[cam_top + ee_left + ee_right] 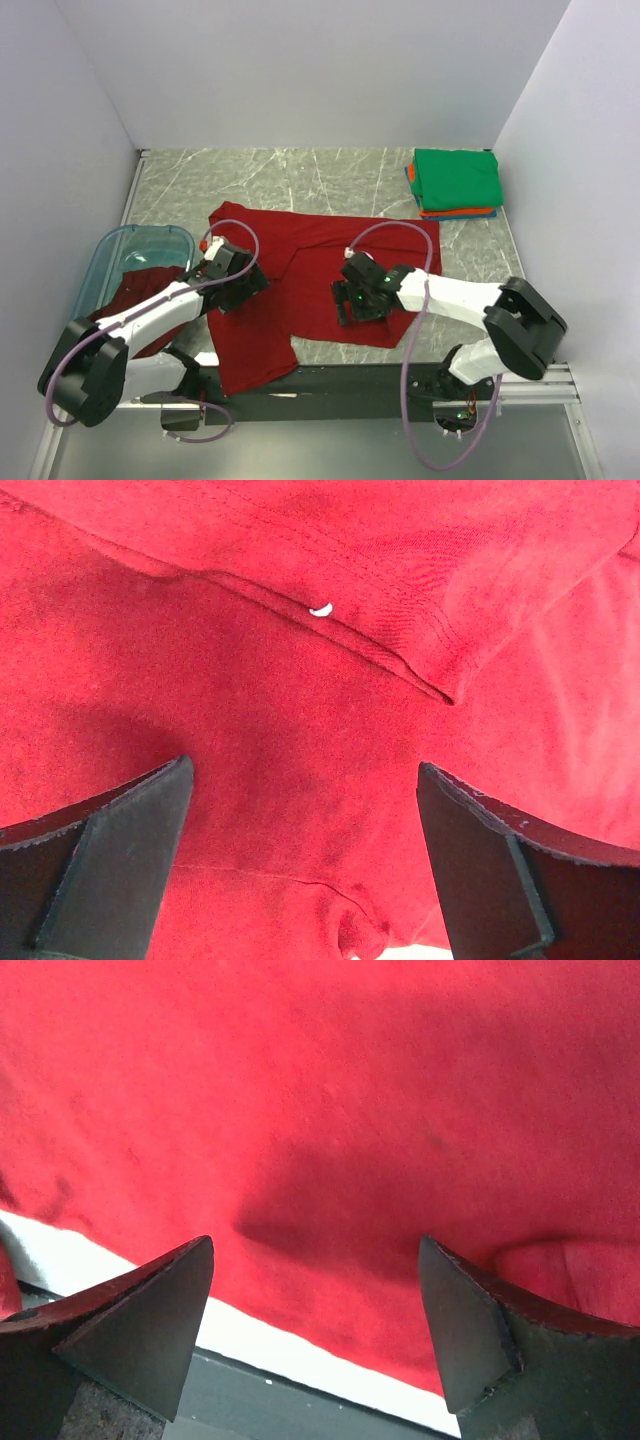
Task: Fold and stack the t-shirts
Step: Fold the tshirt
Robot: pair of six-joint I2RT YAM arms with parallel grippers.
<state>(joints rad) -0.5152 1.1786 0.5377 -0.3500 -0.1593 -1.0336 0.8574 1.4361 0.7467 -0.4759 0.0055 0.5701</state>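
The red t-shirt's near corner point(398, 330) is folded inward next to the robot's right gripper, so next the right gripper goes to the hem edge point(413, 318) and opens it flat before folding.
A bright red t-shirt point(300, 265) lies spread and partly rumpled on the marble table. My left gripper point(248, 287) hovers open over its left part; in the left wrist view red cloth point(300, 730) with a stitched hem fold point(400, 650) fills the space between the fingers point(120, 850). My right gripper point(348, 306) stands open low over the shirt's near edge point(330, 1330), nothing between its fingers point(470, 1320). A darker maroon t-shirt point(140, 300) lies in the tub. Folded t-shirts point(455, 180) are stacked at the back right, green on top, orange and blue beneath.
A translucent blue plastic tub point(120, 250) stands at the left, against the wall. The table's dark front rail point(340, 385) runs just below the red shirt, which overhangs it at the lower left. Bare marble point(300, 175) lies behind the shirt.
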